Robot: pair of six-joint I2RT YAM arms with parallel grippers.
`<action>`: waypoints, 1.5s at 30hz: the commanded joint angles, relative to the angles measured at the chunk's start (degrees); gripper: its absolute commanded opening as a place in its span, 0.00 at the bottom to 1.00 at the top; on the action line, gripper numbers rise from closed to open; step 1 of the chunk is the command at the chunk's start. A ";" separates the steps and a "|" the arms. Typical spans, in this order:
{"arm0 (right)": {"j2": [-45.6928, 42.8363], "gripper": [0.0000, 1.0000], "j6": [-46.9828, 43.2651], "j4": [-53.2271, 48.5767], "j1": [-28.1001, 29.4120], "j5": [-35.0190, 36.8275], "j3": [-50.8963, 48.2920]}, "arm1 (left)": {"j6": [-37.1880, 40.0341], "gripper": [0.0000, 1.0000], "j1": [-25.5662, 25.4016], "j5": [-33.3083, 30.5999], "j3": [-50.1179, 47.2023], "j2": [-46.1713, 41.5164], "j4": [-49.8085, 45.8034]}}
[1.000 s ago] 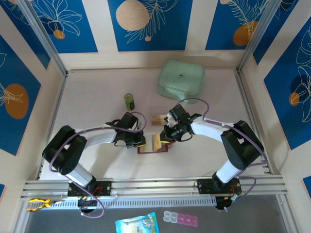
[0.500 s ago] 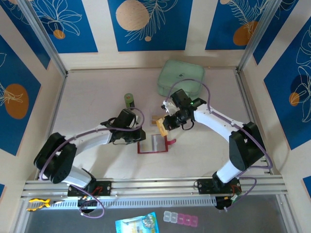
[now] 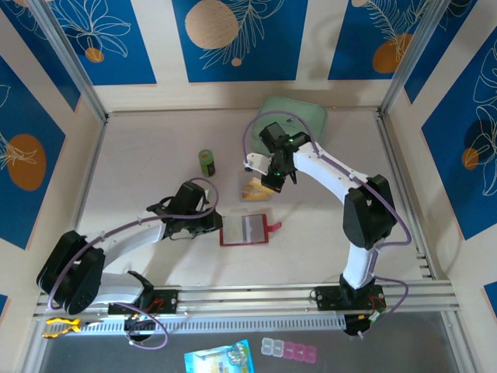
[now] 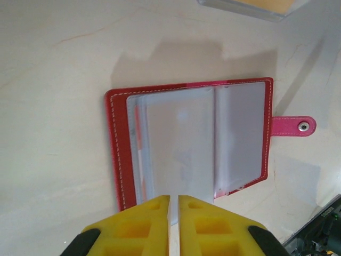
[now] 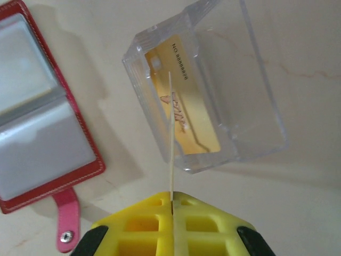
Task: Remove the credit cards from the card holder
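Observation:
I keep moving my right gripper over the orange-tan card (image 3: 253, 192) and then let go, as the held credit card's loose end hangs over the clear box's open top.
The red card holder (image 3: 246, 230) lies open and flat on the table, its greyish clear pockets (image 4: 181, 144) facing up and its snap strap (image 4: 292, 126) to the right. A reddish-orange strip (image 4: 138, 154) shows through the left pocket. My left gripper (image 3: 210, 226) (image 4: 174, 200) sits at the holder's left edge, its jaws a thin slit apart with nothing between them. My right gripper (image 3: 262, 183) (image 5: 172, 201) is shut on a thin credit card (image 5: 170, 138) seen edge-on. It hangs over a clear plastic box (image 5: 250, 101) that holds an orange-tan card (image 5: 184, 114).
A large mint-green case (image 3: 299, 116) lies at the back, just behind the right arm. A small green cylinder (image 3: 206, 162) stands left of the clear box (image 3: 252, 192). Bare table surrounds the card holder (image 5: 32, 122).
The right gripper pulled a card from the card holder and carried it back over the clear box. The left gripper let go of the holder's left edge and drew back left.

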 commanded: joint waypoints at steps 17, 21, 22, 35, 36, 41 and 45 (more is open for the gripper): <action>12.71 0.00 -12.61 -9.04 1.91 -1.97 15.07 | -0.23 0.14 3.33 -0.21 -3.33 -4.91 -2.27; 13.46 0.05 -12.24 -9.08 1.66 -1.62 14.63 | -0.19 0.14 3.77 0.06 -3.86 -5.18 -2.26; 13.47 0.09 -12.17 -9.12 1.53 -1.38 14.70 | -0.23 0.14 3.77 0.06 -3.91 -5.21 -2.20; 8.73 0.17 -5.79 -4.95 0.42 0.60 12.75 | -0.34 0.14 4.01 1.56 -2.95 -2.36 -0.43; 8.45 0.17 -4.14 -4.45 0.35 0.01 12.62 | -0.34 0.14 4.01 1.84 -2.79 -1.93 -0.21; 5.73 0.17 8.12 -0.73 0.25 -3.68 10.38 | -0.57 0.13 4.03 3.00 -2.14 0.18 1.23; 2.44 0.16 22.00 3.28 0.34 -6.30 6.65 | -0.98 0.12 4.04 4.64 -1.67 1.98 3.18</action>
